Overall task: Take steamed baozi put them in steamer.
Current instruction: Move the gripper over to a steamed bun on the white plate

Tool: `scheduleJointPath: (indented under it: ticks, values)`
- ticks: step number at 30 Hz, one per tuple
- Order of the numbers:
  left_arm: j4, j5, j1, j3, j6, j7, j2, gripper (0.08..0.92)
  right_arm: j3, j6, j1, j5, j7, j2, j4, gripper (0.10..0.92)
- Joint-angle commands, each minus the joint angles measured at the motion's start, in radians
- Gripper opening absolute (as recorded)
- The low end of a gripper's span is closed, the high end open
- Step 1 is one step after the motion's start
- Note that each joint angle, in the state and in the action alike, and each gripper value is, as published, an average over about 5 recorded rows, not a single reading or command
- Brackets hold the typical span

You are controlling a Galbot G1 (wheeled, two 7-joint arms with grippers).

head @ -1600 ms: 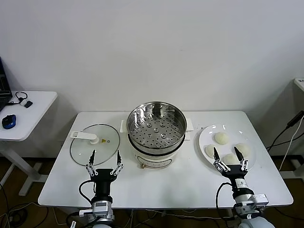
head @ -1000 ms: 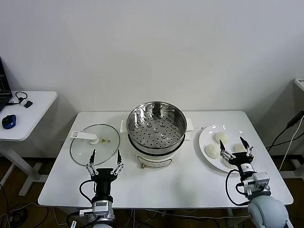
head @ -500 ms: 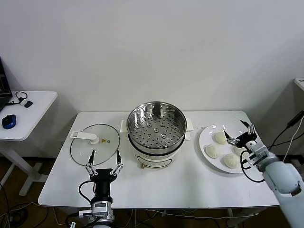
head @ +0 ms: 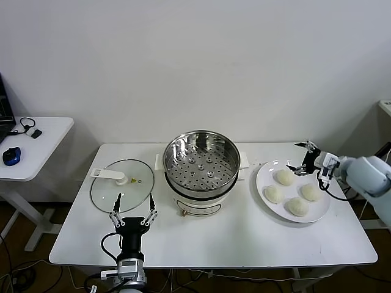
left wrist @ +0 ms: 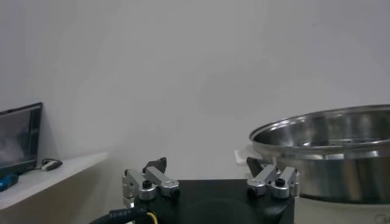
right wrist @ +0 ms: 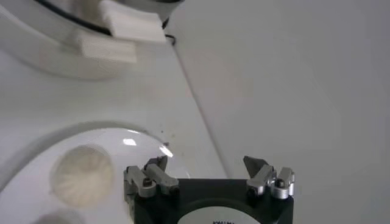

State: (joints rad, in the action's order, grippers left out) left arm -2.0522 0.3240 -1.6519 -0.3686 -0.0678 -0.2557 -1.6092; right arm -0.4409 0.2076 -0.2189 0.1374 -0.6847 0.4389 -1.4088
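I should pull my right gripper back, tip its fingers down and take the far baozi point(head: 285, 177) from above, because the gripper now points at a slant over the plate's far rim point(head: 280, 162).
The steamer point(head: 201, 163) is a shiny steel pot with a perforated floor on a cream-white base at the table's middle; it holds nothing. It also shows in the left wrist view point(left wrist: 329, 152). Several cream-white baozi lie on the white plate point(head: 264, 176) to its right, among them a far one point(head: 284, 177), a left one point(head: 273, 194) and a near one point(head: 298, 207). My right gripper point(head: 297, 157) is open and empty, raised over the plate's far rim just behind the far baozi point(right wrist: 82, 176). My left gripper point(head: 133, 209) is open and empty near the table's front edge.
A glass lid point(head: 122, 185) with a white handle lies left of the steamer, just beyond my left gripper. A side table point(head: 36, 149) with a mouse stands further left. The steamer base's handle point(right wrist: 122, 24) shows in the right wrist view.
My right arm has swung from the table's front edge out to the right and back, and its gripper now hangs over the plate's far rim. The left arm has not moved.
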Motion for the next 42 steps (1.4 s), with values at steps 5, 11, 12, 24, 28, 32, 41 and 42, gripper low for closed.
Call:
scheduleJointPath:
  ticks: [5,11,12,24,28,32,41,42]
  values:
    - [0.004,-0.035,0.002,-0.008,0.004,0.007,-0.049,0.823,-1.109,-0.135,0.867,0.216,-0.315,0.136,0.342,0.823]
    - [0.012,-0.049,0.006,-0.011,0.003,0.012,-0.049,0.823,-1.225,-0.207,0.879,0.249,-0.383,0.222,0.420,0.823]
    - [0.013,-0.051,0.007,-0.012,0.003,0.013,-0.049,0.823,-1.235,-0.217,0.875,0.251,-0.391,0.235,0.432,0.823]
    - [0.037,-0.084,0.016,-0.037,-0.008,0.020,-0.049,0.823,-1.075,-0.313,0.683,0.215,-0.409,0.405,0.717,0.823]
    - [0.048,-0.086,0.020,-0.041,-0.012,0.020,-0.049,0.823,-1.023,-0.325,0.632,0.208,-0.409,0.435,0.768,0.823]
    - [0.056,-0.086,0.022,-0.042,-0.014,0.020,-0.049,0.823,-0.972,-0.340,0.574,0.180,-0.406,0.462,0.819,0.823]
    - [0.064,-0.086,0.025,-0.044,-0.013,0.022,-0.049,0.823,-0.855,-0.361,0.463,0.132,-0.395,0.505,0.898,0.823]
    - [0.066,-0.085,0.025,-0.044,-0.013,0.022,-0.049,0.823,-0.841,-0.363,0.454,0.127,-0.392,0.508,0.903,0.823]
